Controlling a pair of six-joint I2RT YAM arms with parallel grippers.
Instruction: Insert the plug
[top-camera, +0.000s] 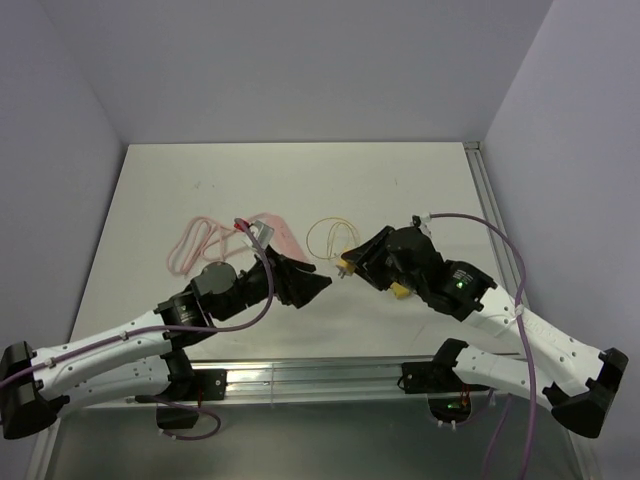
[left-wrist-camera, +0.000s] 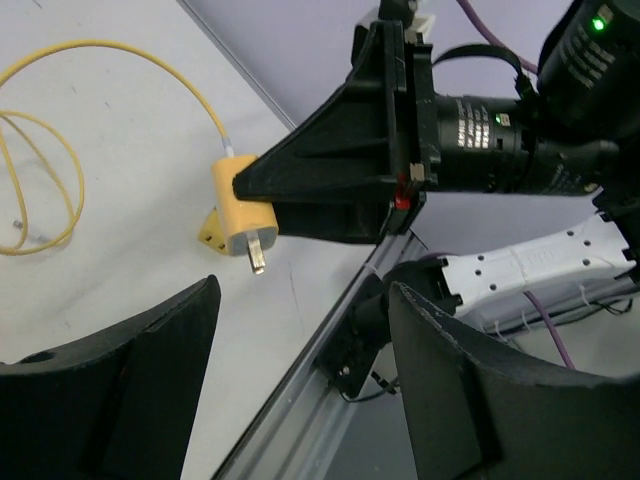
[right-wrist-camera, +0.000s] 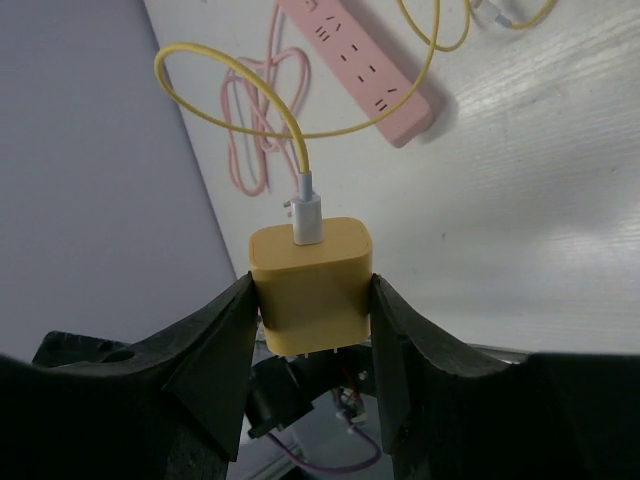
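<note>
The plug's prong end (left-wrist-camera: 256, 253) faces the left gripper's open fingers, so the robot's right gripper keeps its hold on the yellow plug until the left gripper closes on it, and then lets go.
My right gripper (top-camera: 352, 264) is shut on the yellow plug (top-camera: 346, 266) and holds it above the table, prongs pointing left. In the right wrist view the plug (right-wrist-camera: 310, 285) sits between both fingers, with its yellow cable (right-wrist-camera: 230, 62) looping away. The pink power strip (right-wrist-camera: 365, 65) lies flat on the table beyond it; in the top view the strip (top-camera: 283, 238) is partly hidden behind my left arm. My left gripper (top-camera: 312, 284) is open and empty, just left of the plug. Its wrist view shows the plug (left-wrist-camera: 238, 212) and its metal prongs (left-wrist-camera: 258, 256).
The strip's pink cable (top-camera: 195, 245) lies coiled at the left. The yellow cable loop (top-camera: 333, 235) rests on the table behind the grippers. A metal rail (top-camera: 300, 375) runs along the near table edge. Grey walls close in the table on three sides.
</note>
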